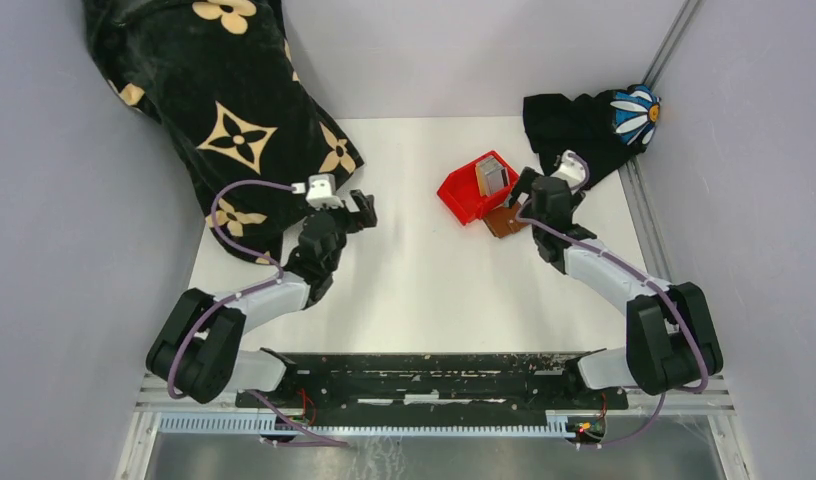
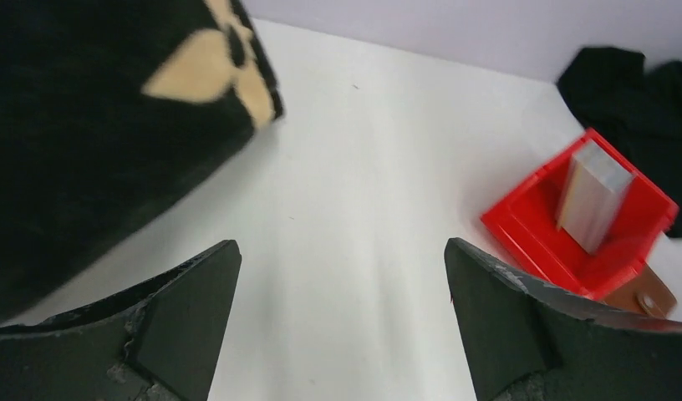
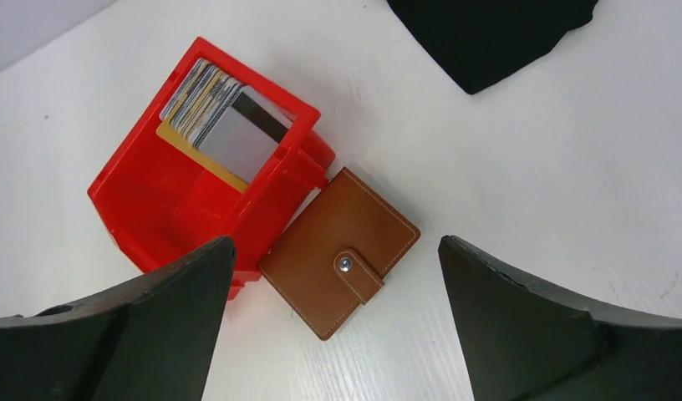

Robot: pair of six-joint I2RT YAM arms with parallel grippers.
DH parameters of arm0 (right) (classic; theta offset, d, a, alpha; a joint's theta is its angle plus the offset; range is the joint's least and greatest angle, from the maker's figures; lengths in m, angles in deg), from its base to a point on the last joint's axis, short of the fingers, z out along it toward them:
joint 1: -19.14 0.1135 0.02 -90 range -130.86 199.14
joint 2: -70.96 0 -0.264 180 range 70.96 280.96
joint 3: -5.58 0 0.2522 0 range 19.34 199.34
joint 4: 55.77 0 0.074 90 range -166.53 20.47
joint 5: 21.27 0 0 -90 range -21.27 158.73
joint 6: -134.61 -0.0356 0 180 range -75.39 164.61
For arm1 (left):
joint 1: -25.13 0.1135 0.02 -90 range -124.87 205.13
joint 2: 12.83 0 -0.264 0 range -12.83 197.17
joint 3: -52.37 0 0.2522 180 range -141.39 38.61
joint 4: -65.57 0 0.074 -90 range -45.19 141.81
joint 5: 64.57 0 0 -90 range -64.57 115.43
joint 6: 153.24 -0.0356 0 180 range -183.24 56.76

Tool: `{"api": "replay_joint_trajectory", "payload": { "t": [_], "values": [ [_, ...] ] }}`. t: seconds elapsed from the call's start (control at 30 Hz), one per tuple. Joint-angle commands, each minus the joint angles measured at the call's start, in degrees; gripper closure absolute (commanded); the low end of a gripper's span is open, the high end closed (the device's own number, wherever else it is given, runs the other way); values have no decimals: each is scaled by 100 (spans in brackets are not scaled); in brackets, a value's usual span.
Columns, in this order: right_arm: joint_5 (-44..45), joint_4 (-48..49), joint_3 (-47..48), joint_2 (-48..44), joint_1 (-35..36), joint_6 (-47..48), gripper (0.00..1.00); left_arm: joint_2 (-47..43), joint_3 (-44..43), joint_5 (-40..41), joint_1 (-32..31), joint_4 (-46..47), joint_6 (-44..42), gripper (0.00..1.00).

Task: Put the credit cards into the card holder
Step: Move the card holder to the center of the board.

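Note:
The card holder's snap edge (image 3: 374,288) lies free, away from the red bin; my right gripper keeps lowering until its fingers straddle it.
The credit cards (image 1: 493,177) stand on edge as a grey stack inside a red bin (image 1: 462,198) at the back right of the table. The card holder (image 1: 504,220), a brown wallet snapped shut, lies flat against the bin's near right side. My right gripper (image 1: 529,192) hovers over the wallet, open and empty. In the right wrist view the wallet (image 3: 342,251) lies between the spread fingers of the right gripper (image 3: 337,240), with the cards (image 3: 229,117) beyond it. My left gripper (image 1: 364,208) is open and empty over bare table left of centre. The left wrist view shows the cards (image 2: 592,196) and a corner of the wallet (image 2: 647,296).
A large black cloth with beige flowers (image 1: 214,110) covers the back left and reaches close to the left gripper. A smaller black cloth with a blue-and-white daisy (image 1: 594,120) lies at the back right behind the bin. Grey walls close in both sides.

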Motion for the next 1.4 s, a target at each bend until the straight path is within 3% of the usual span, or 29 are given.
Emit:
{"api": "replay_joint_trajectory", "payload": {
  "t": [0.0, 0.3, 0.5, 0.77, 1.37],
  "values": [
    [1494, -550, 373, 30, 519, 461, 0, 344, -389, 800, -771, 77, -303, 1],
    [741, -569, -98, 233, 608, 21, 2, 898, -680, 1016, -1450, -223, 230, 1],
    [134, -550, -225, 432, 607, -1038, 7, 957, -710, 930, -1583, -288, 521, 1],
    [417, -431, -474, 430, 483, -1628, 11, 888, -679, 797, -1636, -297, 606, 0],
    [-1154, 1292, -821, 1627, -652, -2655, 19, 1049, -608, 723, -1676, -31, 574, 1]
  ]
}}
